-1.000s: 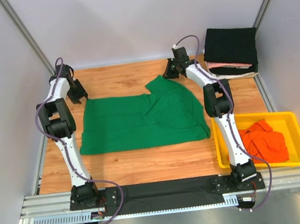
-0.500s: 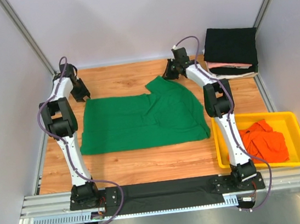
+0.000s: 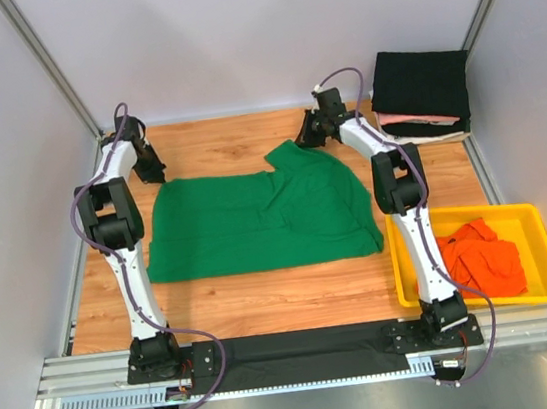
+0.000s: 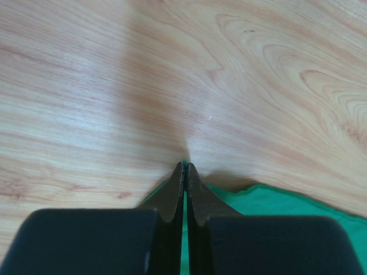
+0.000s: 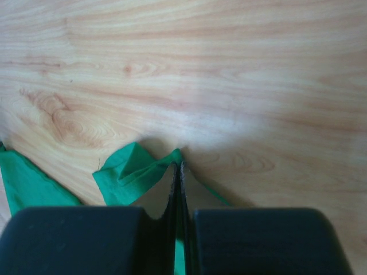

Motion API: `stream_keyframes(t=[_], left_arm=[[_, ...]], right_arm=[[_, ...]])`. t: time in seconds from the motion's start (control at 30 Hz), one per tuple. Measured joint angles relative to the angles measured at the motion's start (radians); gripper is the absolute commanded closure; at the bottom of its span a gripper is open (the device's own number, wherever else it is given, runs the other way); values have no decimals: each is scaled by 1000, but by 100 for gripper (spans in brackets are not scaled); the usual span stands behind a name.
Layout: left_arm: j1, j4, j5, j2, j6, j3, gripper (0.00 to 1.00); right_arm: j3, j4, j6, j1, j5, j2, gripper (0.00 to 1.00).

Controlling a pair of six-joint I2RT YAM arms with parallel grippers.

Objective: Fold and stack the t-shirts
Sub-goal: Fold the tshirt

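Observation:
The green t-shirt already lies doubled over, but its sleeve sticks out at the far edge, so my right gripper should next bring the sleeve back onto the body of the t-shirt and then let go.
A green t-shirt lies spread across the middle of the wooden table. My left gripper sits at its far left corner and is shut on the cloth; in the left wrist view green fabric shows between and beside the closed fingers. My right gripper is at the shirt's far right corner, shut on a bunched fold of the green fabric. Folded t-shirts, black on top of pink and white, are stacked at the back right.
A yellow bin holding crumpled orange shirts stands at the right near edge. Grey walls and metal frame posts close in the table on three sides. A black mat runs between the arm bases.
My left gripper has moved a little to the right at the shirt's far left corner and has shut on it. The right gripper has stayed shut on its corner.

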Motion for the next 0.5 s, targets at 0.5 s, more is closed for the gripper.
stream_keyframes(t=[0.5], left_arm=[[0,-50,-33,-245,-54,-234,100]], right_arm=[[-483,27,-46,16,-36,-527,100]])
